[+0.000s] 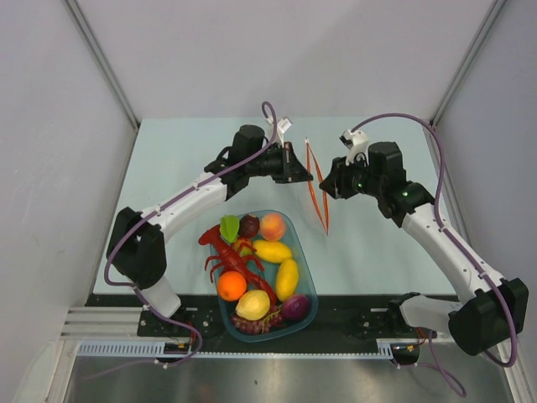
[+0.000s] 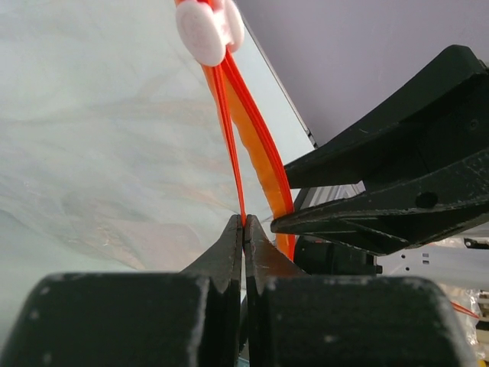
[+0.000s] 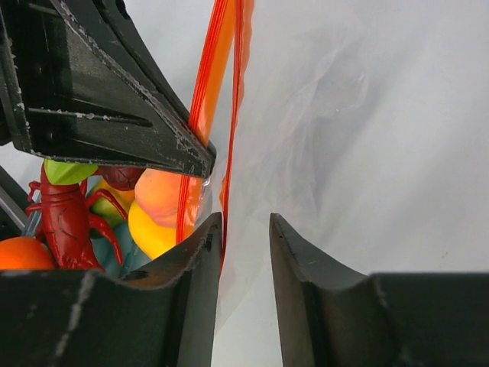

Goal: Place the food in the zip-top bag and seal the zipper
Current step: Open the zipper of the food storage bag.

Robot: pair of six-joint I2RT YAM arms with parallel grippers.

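The clear bag's opening is a narrow slit. My right gripper should pinch the bag's zipper edge inside its fingers and pull it back before the peach goes in.
The clear zip-top bag hangs upright between my two grippers above the table. Its red zipper runs down the mouth edge, with a white slider at the far end. My left gripper is shut on one lip of the zipper. My right gripper is open. Its fingers straddle the other lip and film, with the zipper against its left finger. The food lies in the blue tub: peach, orange, lemons, purple pieces and green leaf.
The translucent blue tub stands at the near middle of the table, just below the bag. A red toy lobster lies in it among the fruits. The two grippers' fingers are very close together at the bag's mouth.
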